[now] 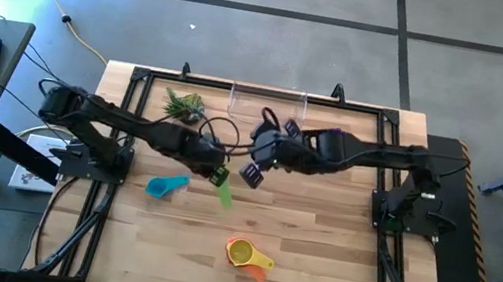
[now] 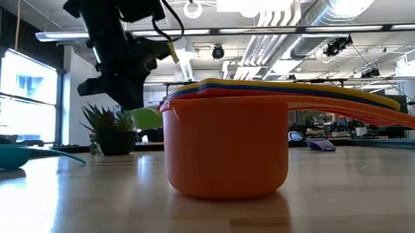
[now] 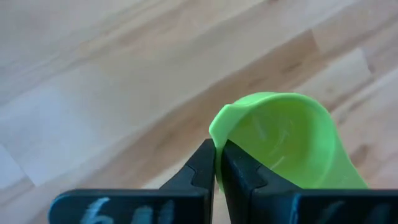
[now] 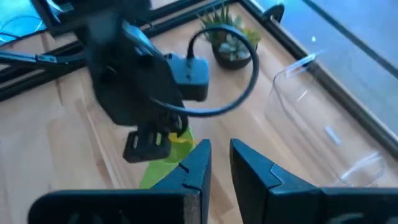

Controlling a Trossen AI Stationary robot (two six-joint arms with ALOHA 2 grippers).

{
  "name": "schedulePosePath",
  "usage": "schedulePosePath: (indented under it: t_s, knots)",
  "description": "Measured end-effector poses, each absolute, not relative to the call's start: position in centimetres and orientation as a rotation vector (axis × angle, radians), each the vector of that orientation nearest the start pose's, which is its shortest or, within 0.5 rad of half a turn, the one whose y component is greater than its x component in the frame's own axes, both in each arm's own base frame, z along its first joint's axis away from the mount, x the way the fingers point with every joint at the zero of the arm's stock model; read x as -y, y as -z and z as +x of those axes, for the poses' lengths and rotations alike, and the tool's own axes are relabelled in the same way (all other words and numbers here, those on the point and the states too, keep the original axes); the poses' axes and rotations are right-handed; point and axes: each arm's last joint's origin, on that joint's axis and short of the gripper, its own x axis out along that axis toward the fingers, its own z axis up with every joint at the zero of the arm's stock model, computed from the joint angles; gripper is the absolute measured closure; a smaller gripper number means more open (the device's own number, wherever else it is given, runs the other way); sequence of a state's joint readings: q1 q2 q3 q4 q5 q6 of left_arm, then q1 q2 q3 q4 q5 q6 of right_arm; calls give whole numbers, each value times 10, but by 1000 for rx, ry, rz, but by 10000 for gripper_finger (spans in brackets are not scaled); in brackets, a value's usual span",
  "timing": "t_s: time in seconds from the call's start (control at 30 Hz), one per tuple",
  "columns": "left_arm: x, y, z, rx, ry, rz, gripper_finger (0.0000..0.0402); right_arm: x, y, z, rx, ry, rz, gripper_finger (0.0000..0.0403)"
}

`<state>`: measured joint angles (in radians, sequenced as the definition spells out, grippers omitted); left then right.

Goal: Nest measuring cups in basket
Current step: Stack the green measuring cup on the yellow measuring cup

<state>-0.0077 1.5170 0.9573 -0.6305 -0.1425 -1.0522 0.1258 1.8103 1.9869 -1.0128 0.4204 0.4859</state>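
Observation:
I should keep lowering the green cup (image 1: 225, 195) with my left gripper, as the cup hangs with its opening up over free wood (image 1: 222, 213), until its base touches that wood, and then let go.
My left gripper (image 1: 218, 174) hangs over the middle of the table, shut on a green measuring cup (image 3: 280, 140), which shows lifted in the low view (image 2: 146, 118). My right gripper (image 4: 221, 155) stands higher, just right of it, with a narrow gap between its fingers and nothing in it. A purple cup (image 1: 251, 173) lies on the table below it. A light blue cup (image 1: 166, 185) lies to the left. An orange cup (image 2: 226, 147) near the front edge holds several nested cups, the yellow one on top (image 1: 240, 252). The clear basket (image 1: 268, 98) stands at the far edge. My left gripper pinches the green cup's wall at the rim (image 3: 216, 134), one finger inside the bowl and one outside. The fingers come from above, slanting down. The cup hangs below them, tilted and clear of the table.
A small spiky plant (image 1: 183, 105) in a dark pot stands at the far left of the table, beside the basket. Black frame rails run along the table's edges. Bare wood lies between the orange stack and the two grippers.

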Motion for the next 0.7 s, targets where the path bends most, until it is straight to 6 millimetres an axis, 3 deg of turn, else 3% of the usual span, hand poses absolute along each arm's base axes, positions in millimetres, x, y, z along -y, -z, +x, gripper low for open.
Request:
schedulePosePath:
  t_s: [0.7]
  knots:
    - [-7, -158, 298, -1133, -699, -799, 391, -30, -396, 374, -720, 474, 216, 352]
